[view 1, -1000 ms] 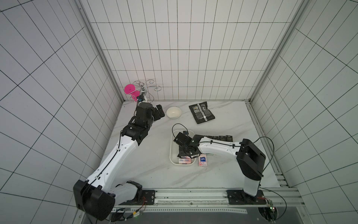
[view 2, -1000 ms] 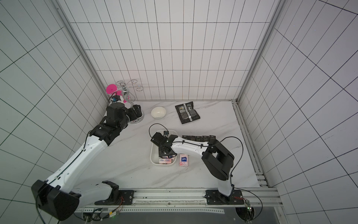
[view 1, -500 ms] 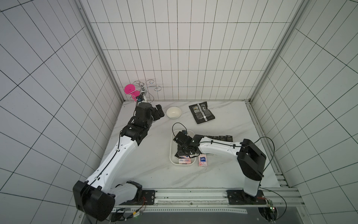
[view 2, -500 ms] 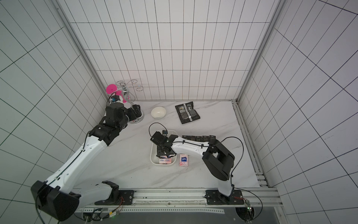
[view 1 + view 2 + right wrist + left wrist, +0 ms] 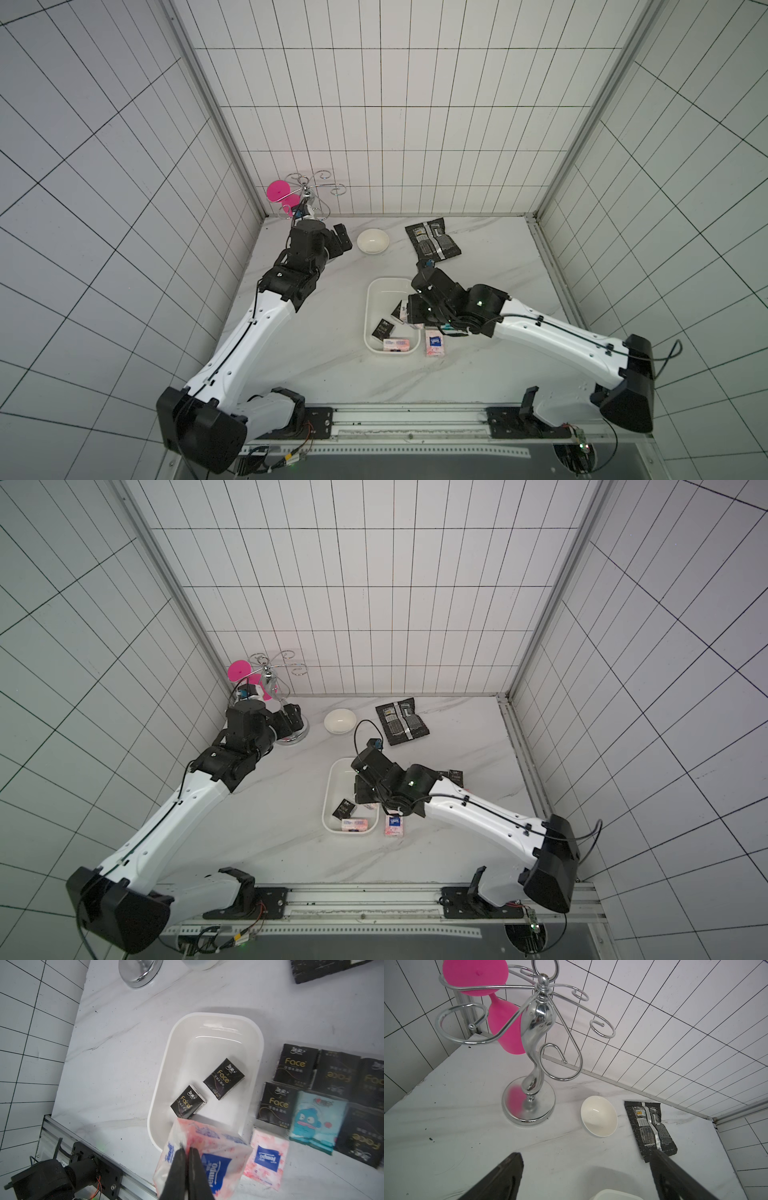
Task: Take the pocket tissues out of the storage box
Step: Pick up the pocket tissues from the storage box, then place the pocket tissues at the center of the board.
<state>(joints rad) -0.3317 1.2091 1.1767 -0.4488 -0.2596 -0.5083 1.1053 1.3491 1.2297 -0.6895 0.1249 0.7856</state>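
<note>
My right gripper should put the pink-white packet (image 5: 226,1150) down outside the box, then push it gently straighter beside the packets there, because this packet is hanging at a slant from my right gripper.
The white storage box (image 5: 368,308) (image 5: 328,789) (image 5: 166,1064) lies mid-table; one corner of it (image 5: 612,1193) shows in the left wrist view. Two black "Face" pocket tissues (image 5: 224,1078) (image 5: 188,1101) lie inside, and a pink-white one (image 5: 395,344) lies at its near end. My right gripper (image 5: 187,1150) (image 5: 412,325) is shut on another pink-white packet (image 5: 218,1147), pinching its wrapper above the box's near end. Several black packets (image 5: 295,1066), a teal one (image 5: 311,1120) and a pink-white one (image 5: 268,1157) (image 5: 434,343) lie outside, right of the box. My left gripper (image 5: 585,1159) (image 5: 338,243) hangs open and empty at the back left.
A chrome stand (image 5: 533,1043) (image 5: 307,199) holding a pink glass (image 5: 506,1028) stands in the back left corner. Beside it sit a small white bowl (image 5: 372,241) (image 5: 599,1115) and a flat black foil pouch (image 5: 433,244) (image 5: 651,1128). Tiled walls close three sides.
My right gripper's jaws have shut on a pink-white packet from the box and lifted it well above the box, toward its right side. The left arm has not moved.
</note>
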